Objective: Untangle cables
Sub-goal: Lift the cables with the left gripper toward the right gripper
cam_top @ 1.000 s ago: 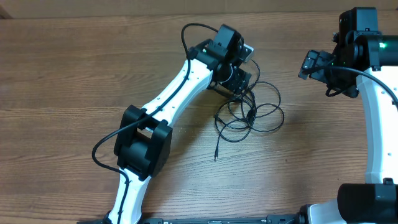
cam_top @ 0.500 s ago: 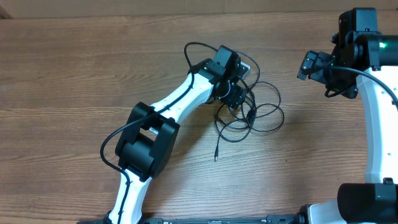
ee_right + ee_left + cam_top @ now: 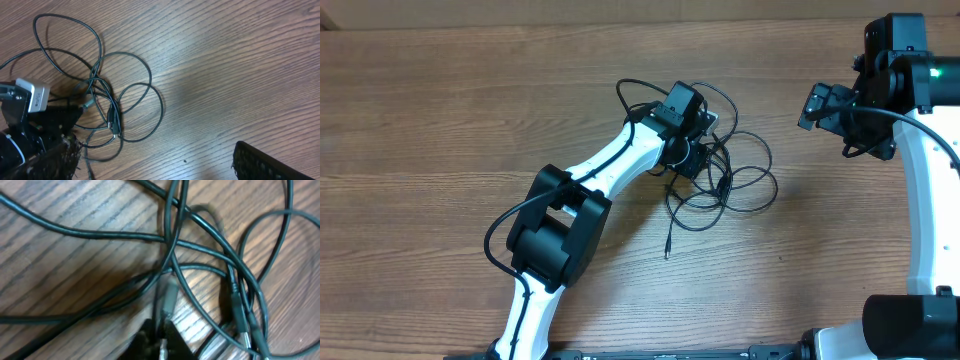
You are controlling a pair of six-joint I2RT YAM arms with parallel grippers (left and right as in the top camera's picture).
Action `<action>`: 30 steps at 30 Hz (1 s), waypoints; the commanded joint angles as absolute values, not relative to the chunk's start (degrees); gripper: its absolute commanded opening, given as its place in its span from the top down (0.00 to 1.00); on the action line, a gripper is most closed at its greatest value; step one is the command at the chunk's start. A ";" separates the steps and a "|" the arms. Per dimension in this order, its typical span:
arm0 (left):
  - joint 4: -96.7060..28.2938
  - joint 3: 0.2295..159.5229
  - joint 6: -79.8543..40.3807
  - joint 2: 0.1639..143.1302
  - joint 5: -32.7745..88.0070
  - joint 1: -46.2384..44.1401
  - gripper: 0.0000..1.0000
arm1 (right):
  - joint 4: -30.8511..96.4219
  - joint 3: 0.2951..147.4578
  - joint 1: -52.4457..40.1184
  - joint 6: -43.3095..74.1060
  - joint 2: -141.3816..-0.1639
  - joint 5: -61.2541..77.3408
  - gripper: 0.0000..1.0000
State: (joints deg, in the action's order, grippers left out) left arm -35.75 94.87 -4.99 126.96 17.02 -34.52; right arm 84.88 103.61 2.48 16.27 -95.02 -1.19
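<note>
My gripper will lift the black cables (image 3: 90, 233) and pull them apart, and they will bend into rounded arches because they lie in wide, smooth curves (image 3: 248, 276).
The cables (image 3: 724, 186) lie as a tangle of thin black loops on the wooden table, right of centre. One loose plug end (image 3: 667, 250) trails toward the front. My left gripper (image 3: 698, 160) is down in the left side of the tangle. In the left wrist view it (image 3: 161, 339) is shut on one strand by its silver plug, with other cables (image 3: 175, 240) crossing just beyond. My right gripper (image 3: 817, 104) hangs open to the right, well apart from the tangle. From the right wrist the cables (image 3: 114, 120) show at left, and nothing sits between the right gripper's (image 3: 155, 167) fingers (image 3: 265, 162).
The left arm (image 3: 610, 165) stretches diagonally from the front left to the tangle. The right arm's white link (image 3: 925, 200) runs along the right edge. Bare wooden table (image 3: 440, 120) surrounds the cables.
My left gripper has dropped into the tangle and shut on a strand. A cable loop now shows behind its wrist. The right arm has not moved.
</note>
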 commanded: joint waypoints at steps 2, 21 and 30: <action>-36.18 95.09 -5.74 125.54 19.97 -34.87 0.96 | 84.75 104.75 2.44 16.10 -93.95 -0.71 0.04; -40.73 108.27 -8.16 99.96 43.11 -21.76 0.96 | 82.28 102.67 -2.52 3.92 -93.97 22.57 0.04; -41.56 108.27 -8.16 97.80 43.55 -21.87 0.96 | 73.34 102.67 -8.36 4.01 -94.00 36.07 0.02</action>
